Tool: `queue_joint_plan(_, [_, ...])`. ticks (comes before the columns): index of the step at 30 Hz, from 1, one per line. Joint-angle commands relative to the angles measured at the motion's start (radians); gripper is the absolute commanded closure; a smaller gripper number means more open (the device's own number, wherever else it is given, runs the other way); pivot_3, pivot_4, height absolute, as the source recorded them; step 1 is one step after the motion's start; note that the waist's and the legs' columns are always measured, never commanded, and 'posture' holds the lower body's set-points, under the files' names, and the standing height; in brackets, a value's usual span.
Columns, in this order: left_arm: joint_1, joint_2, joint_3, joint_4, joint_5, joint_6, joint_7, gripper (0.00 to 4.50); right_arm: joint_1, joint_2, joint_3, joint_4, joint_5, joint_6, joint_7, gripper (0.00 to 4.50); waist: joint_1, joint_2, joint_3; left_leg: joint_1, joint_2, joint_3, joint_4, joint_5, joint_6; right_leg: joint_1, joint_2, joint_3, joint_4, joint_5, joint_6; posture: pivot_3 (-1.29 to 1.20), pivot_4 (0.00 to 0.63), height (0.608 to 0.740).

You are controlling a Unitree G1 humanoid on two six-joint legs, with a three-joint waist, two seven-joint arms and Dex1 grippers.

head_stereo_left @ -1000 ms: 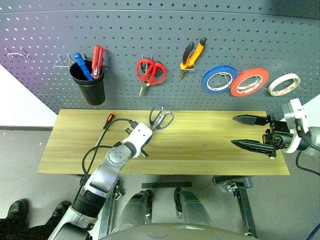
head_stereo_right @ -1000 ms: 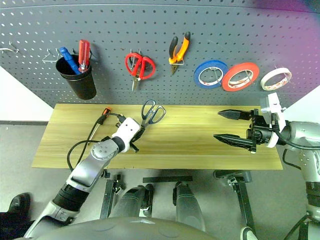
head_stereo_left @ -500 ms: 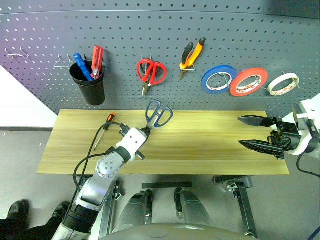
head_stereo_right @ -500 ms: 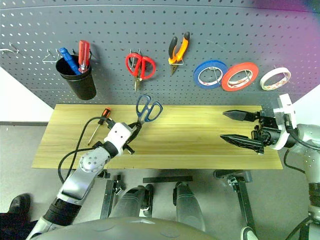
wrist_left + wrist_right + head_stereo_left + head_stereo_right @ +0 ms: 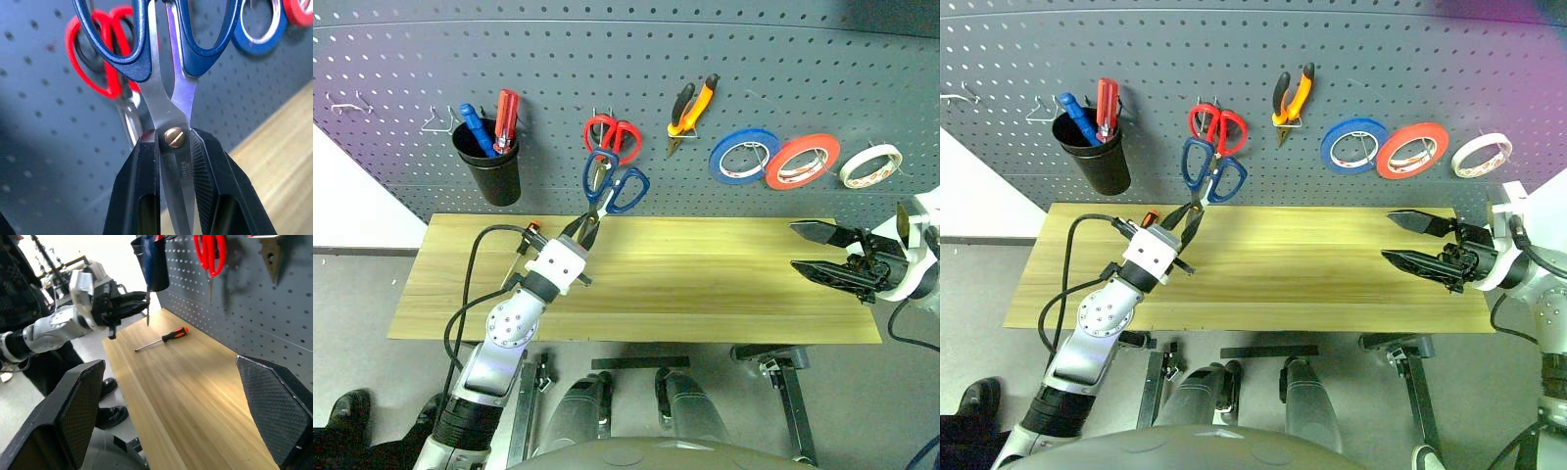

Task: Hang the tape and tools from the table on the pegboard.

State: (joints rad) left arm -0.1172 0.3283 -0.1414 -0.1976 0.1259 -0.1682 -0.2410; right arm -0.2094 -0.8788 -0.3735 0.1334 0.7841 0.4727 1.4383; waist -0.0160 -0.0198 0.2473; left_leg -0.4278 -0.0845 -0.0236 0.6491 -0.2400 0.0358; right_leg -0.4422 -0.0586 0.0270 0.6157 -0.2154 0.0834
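The dark-handled scissors' loops (image 5: 627,190) point up and face the red scissors' hook (image 5: 603,116). I should keep moving my left gripper in until they hang on the hook.
My left gripper (image 5: 585,227) is shut on the blades of the dark-handled scissors (image 5: 615,186) near the pivot (image 5: 174,138). It holds them handles-up, off the table (image 5: 705,284), in front of the pegboard (image 5: 636,59) and just below the red scissors (image 5: 610,137). The orange-and-black screwdriver (image 5: 161,339) lies on the table's left part, behind my left arm. The pliers (image 5: 690,110) and the cream-white tape (image 5: 869,164) hang on the pegboard. At the table's right end my right gripper (image 5: 827,250) stands open and holds nothing.
A black cup (image 5: 489,171) with a blue and a red screwdriver hangs at the left of the board. A blue roll (image 5: 742,155) and an orange-red roll (image 5: 801,160) hang right of the pliers. Bare hooks (image 5: 347,103) sit at the far left. A person's shoe (image 5: 347,406) shows on the floor.
My left gripper has lifted the scissors off the table and tipped them handles-up toward the pegboard. The right gripper has drifted slightly to the right, still open.
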Motion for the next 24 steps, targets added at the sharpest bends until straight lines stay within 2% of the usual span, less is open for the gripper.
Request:
queue_joint_plan(1, [-0.016, -0.009, 0.025, -0.039, -0.01, -0.027, 0.004, 3.98, -0.005, 0.012, -0.042, 0.006, 0.007, -0.024, -0.006, 0.0, 0.0, 0.0, 0.0, 0.0, 0.0, 0.0, 0.0, 0.0, 0.0, 0.0, 0.0, 0.0, 0.0, 0.0, 0.0, -0.1, 0.228, 0.74])
queue_joint_plan(16, [-0.155, -0.053, 0.063, 0.135, -0.021, 0.0, 0.021, 3.98, -0.023, 0.051, -0.04, -0.051, 0.042, 0.01, -0.054, 0.0, 0.0, 0.0, 0.0, 0.0, 0.0, 0.0, 0.004, 0.0, 0.0, 0.0, 0.0, -0.001, 0.004, 0.001, 0.002, -0.11, 0.228, 0.74])
queue_joint_plan(24, [-0.221, -0.09, 0.03, 0.241, 0.004, -0.031, 0.016, 3.98, -0.024, 0.096, -0.025, -0.11, 0.046, 0.006, -0.112, 0.0, -0.001, 0.001, -0.001, 0.0, 0.0, 0.0, 0.005, 0.0, 0.0, 0.0, 0.0, -0.002, 0.005, 0.001, 0.002, -0.12, 0.226, 0.74])
